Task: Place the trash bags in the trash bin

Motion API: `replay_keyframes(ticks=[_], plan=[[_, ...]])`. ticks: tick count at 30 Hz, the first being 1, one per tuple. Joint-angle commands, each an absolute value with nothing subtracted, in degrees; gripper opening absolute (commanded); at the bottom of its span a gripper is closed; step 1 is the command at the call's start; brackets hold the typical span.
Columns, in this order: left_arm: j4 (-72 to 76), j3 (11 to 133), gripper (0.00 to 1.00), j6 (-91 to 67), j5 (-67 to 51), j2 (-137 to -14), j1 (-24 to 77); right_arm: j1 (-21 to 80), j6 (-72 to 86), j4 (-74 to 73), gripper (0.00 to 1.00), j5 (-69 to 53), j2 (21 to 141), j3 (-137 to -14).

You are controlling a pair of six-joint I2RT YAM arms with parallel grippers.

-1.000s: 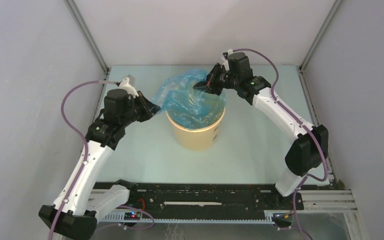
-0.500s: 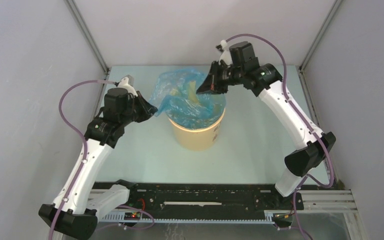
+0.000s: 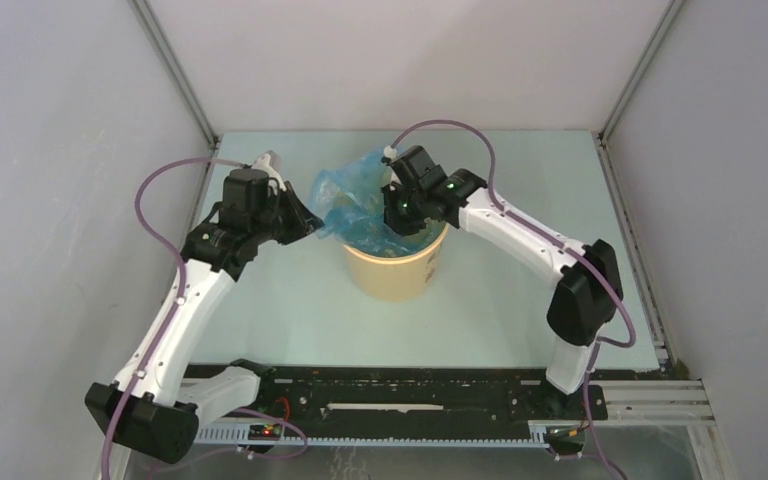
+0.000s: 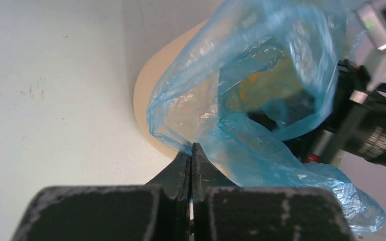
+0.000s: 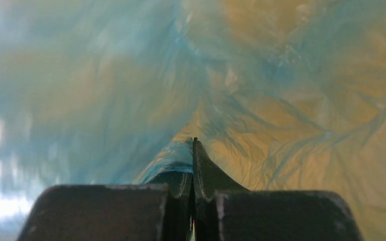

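Observation:
My right gripper is inside the bin, and since the trash bag bunches point(image 3: 344, 194) beside my left gripper, it should rise and stretch the bag's opening toward the bin's opposite rim point(image 3: 443, 237).
The light-blue trash bag point(image 3: 352, 192) hangs over the far left rim of the pale yellow-tan trash bin point(image 3: 392, 276) and lines its inside. My left gripper point(image 3: 312, 223) is shut on the bag's edge just left of the rim; the left wrist view shows its tip point(image 4: 192, 146) pinching the bag point(image 4: 261, 70) beside the bin's rim point(image 4: 143, 95). My right gripper point(image 3: 401, 222) reaches down into the bin, its tips hidden there. In the right wrist view it point(image 5: 193, 141) is shut on a fold of the bag point(image 5: 291, 125), which fills the view.
The bin stands mid-table on a pale green surface point(image 3: 500, 300). Grey walls with metal frame posts point(image 3: 175, 75) close in the left, right and back. A black rail point(image 3: 410, 395) runs along the near edge between the arm bases.
My right gripper has moved left from the bin's far right rim and down into the bin, taking the bag with it. My left gripper has shifted slightly toward the bin.

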State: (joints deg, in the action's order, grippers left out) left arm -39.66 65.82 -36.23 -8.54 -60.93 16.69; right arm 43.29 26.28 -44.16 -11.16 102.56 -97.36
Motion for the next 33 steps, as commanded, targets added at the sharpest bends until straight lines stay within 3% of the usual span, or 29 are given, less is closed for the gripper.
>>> replay_keyframes(ticks=[1, 7, 16, 20, 25, 33], plan=[[-40.67, 70.84, 0.0, -36.38, -8.46, -62.05, 17.74, 43.77, 23.9, -34.62, 0.0, -1.34, 104.75, -93.66], [-43.14, 72.5, 0.0, -35.42, -6.83, -63.7, 19.56, 43.46, 21.84, -37.91, 0.0, -3.13, 107.91, -95.81], [-44.47, 75.49, 0.0, -31.55, -3.84, -58.97, 21.46, 41.1, 23.27, -46.75, 0.0, -12.02, 94.69, -97.01], [-44.22, 70.67, 0.0, -29.64, -8.25, -56.03, 21.9, 38.29, 23.99, -44.15, 0.0, -21.05, 89.38, -91.28], [-43.14, 69.64, 0.0, -29.81, -8.56, -54.7, 22.5, 35.77, 23.36, -37.31, 0.0, -23.04, 86.27, -88.82], [-40.85, 69.08, 0.0, -32.23, -10.42, -57.22, 23.03, 36.08, 24.2, -18.7, 0.0, -14.62, 94.68, -94.4]])
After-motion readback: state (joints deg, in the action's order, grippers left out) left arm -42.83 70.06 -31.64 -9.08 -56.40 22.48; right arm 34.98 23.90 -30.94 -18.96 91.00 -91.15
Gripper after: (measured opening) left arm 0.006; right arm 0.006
